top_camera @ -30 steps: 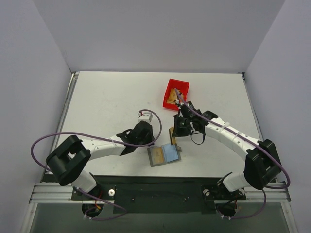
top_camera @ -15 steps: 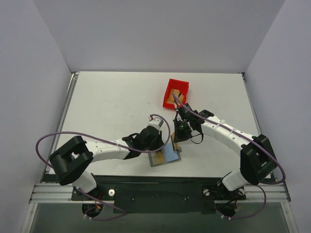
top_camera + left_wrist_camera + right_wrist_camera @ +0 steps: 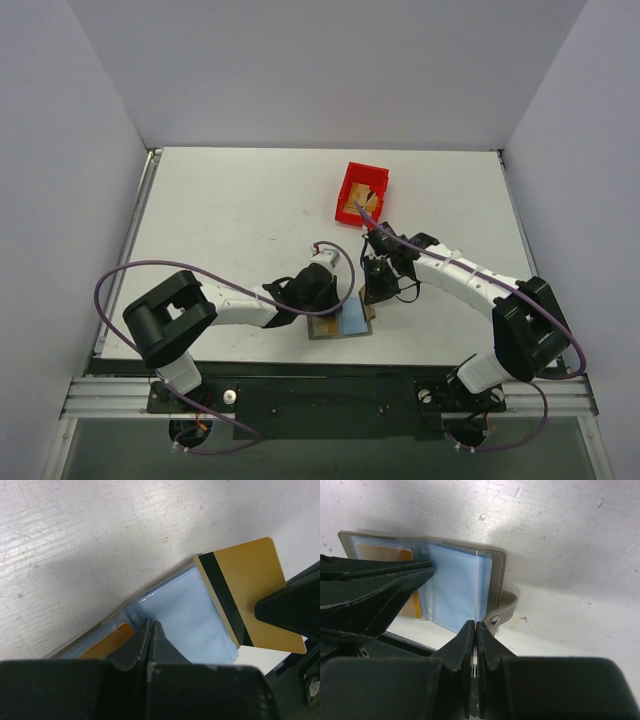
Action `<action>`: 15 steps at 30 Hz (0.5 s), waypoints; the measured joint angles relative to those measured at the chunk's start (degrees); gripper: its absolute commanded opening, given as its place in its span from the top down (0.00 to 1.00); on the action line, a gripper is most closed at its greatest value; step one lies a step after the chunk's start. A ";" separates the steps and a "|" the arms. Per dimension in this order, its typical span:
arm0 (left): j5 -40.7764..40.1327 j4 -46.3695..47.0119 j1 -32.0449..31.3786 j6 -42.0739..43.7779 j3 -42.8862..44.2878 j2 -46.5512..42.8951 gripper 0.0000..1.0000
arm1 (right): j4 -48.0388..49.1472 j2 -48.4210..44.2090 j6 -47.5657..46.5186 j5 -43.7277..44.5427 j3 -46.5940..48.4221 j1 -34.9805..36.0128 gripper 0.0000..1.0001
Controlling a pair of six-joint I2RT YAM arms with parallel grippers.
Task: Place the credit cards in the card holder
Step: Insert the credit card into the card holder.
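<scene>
The robot's right gripper should bring the striped credit card back toward the card holder's middle fold (image 3: 426, 600), because it hangs near the blue sleeve's outer edge (image 3: 487, 582).
The card holder (image 3: 342, 323) lies open near the table's front edge, its bluish sleeves (image 3: 195, 615) facing up. One gold credit card (image 3: 105, 644) sits in its left pocket. My left gripper (image 3: 151, 622) is shut and holds nothing, with its tips down on the blue sleeve. My right gripper (image 3: 475, 623) is shut on a second credit card (image 3: 250, 587), gold with a black stripe. That card, edge-on (image 3: 476, 587) in the right wrist view, hangs over the holder's right half beside the grey tab (image 3: 504, 611). Another credit card (image 3: 352, 206) lies in the red bin.
A small red plastic bin (image 3: 361, 192) stands behind the right gripper, mid-table. The black rail (image 3: 320, 385) of the arm bases runs just in front of the holder. Purple cables (image 3: 120, 285) loop off both arms.
My left arm has swung right and its shut tips have come down onto the card holder. My right gripper has carried its card nearer, over the holder's right edge.
</scene>
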 measured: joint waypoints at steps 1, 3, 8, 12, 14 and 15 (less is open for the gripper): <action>0.07 0.13 0.00 -0.22 0.02 0.09 1.00 | -0.04 0.00 0.00 0.00 -0.09 0.00 1.00; 0.20 0.39 0.00 -0.76 0.07 0.28 1.00 | -0.02 0.00 0.00 -0.02 -0.26 0.00 1.00; 0.66 1.51 0.00 -1.86 0.07 0.83 1.00 | 0.17 0.00 0.02 -0.61 -1.03 0.00 1.00; 1.49 2.78 0.00 -2.54 0.07 1.62 1.00 | 1.03 0.04 0.02 -2.69 -2.05 -0.07 1.00; 1.88 3.50 0.00 -2.89 0.07 1.99 1.00 | 1.92 0.09 0.02 -4.17 -2.71 -0.20 1.00; 1.99 3.80 0.00 -3.04 0.07 2.16 1.00 | 2.34 0.15 0.00 -4.94 -2.99 -0.42 1.00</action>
